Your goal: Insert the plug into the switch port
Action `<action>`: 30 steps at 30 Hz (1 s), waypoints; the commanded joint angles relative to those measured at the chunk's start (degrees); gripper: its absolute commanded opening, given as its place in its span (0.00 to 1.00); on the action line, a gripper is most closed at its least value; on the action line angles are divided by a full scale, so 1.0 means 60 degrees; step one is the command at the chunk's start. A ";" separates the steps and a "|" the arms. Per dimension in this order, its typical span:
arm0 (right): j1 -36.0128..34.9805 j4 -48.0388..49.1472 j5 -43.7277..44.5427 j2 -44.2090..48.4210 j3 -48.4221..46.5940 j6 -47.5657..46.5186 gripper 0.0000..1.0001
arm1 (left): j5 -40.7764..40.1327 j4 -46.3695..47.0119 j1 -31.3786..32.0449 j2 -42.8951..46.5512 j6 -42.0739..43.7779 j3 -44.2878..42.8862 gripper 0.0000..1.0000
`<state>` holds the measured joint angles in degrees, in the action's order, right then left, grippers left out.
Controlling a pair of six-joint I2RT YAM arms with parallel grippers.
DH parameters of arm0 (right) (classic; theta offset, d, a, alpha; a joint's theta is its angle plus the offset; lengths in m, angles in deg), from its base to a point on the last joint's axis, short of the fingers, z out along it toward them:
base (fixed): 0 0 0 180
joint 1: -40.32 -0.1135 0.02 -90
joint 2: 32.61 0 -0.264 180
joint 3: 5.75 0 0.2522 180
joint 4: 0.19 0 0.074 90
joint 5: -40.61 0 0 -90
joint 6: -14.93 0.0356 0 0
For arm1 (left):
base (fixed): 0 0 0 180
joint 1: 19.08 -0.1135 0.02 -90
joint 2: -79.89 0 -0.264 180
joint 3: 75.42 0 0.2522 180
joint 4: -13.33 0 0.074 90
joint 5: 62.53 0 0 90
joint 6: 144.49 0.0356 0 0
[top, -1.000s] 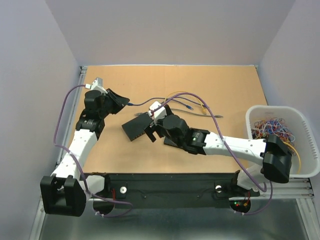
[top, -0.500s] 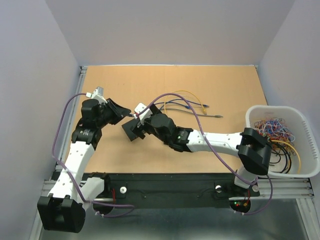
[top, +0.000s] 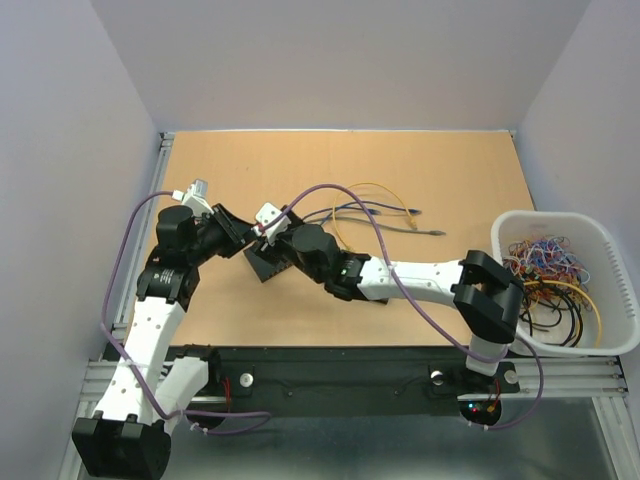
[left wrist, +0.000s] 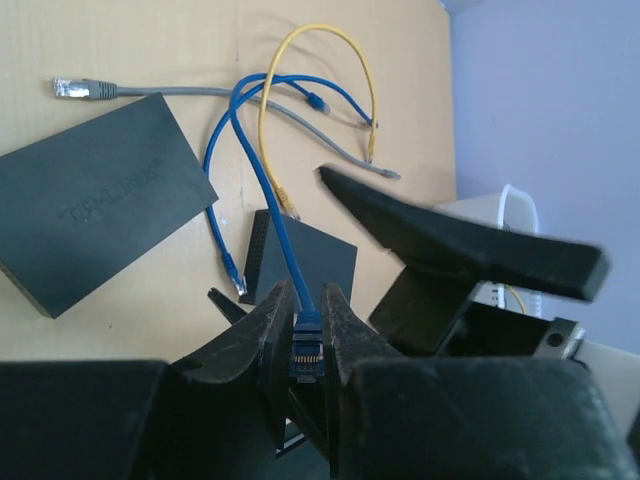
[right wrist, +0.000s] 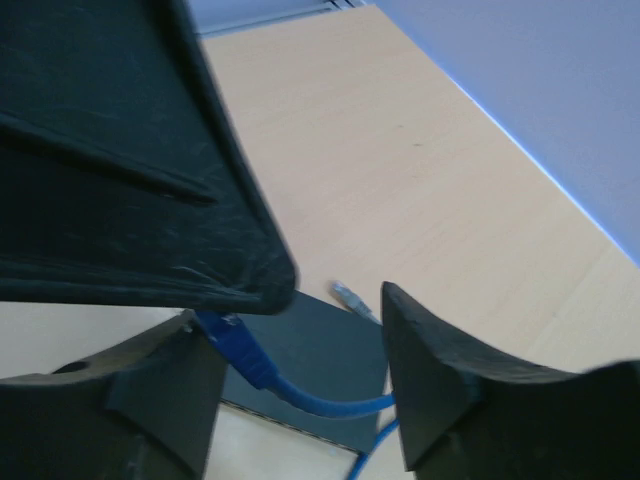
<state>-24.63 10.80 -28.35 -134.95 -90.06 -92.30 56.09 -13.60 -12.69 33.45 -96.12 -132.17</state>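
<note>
The blue plug's clear end [left wrist: 307, 366] is pointing into my left gripper, so my right gripper should hold the plug's cable end [left wrist: 307, 317] while my left gripper takes hold again from another angle.
My left gripper [left wrist: 306, 292] is shut on the blue plug [left wrist: 304, 352], whose contacts face the camera; its blue cable [left wrist: 255, 150] runs away over the table. In the top view the left gripper [top: 240, 238] meets my right gripper [top: 268, 240] above the black switch [top: 257, 267], which is partly hidden under them. My right gripper [right wrist: 295, 312] is open, and its fingers [right wrist: 440, 385] stand either side of the blue plug [right wrist: 238, 347] without touching it. A dark box [right wrist: 320, 360] lies below. The left wrist view shows a black switch with a logo [left wrist: 95, 205] and a second dark box [left wrist: 318, 262].
Loose yellow [left wrist: 300, 40], blue and grey [left wrist: 180, 92] patch cables lie on the wooden table [top: 400, 170] beyond the grippers. A white basket [top: 610, 250] of tangled cables stands at the right edge. Purple walls close in the left, back and right sides.
My right gripper has swung left across the table to the left gripper and now straddles the plug. The left gripper shifted slightly toward the near side. The switch sits where it was.
</note>
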 commanded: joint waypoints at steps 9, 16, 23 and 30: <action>-0.0044 0.1250 -0.0180 0.0884 0.0726 -0.0175 0.00 | 0.0299 -0.0267 0.0033 0.0473 0.0009 -0.0249 0.00; -0.0030 0.1047 -0.1307 0.2247 0.1737 0.0600 0.00 | -0.0347 0.0522 0.0033 0.0751 0.0316 0.0175 0.05; 0.1298 -0.0594 -0.5691 0.2863 0.1079 0.2778 0.00 | 0.0180 0.2720 0.0033 0.2667 0.0434 0.1244 0.41; 0.2576 -0.0698 -0.9417 0.2937 0.0611 0.4320 0.00 | 0.0605 0.4623 0.0033 0.4221 0.0273 0.2197 0.60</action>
<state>-10.73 6.12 -68.17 -118.78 -82.65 -73.68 59.11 3.31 -12.38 55.07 -95.29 -120.98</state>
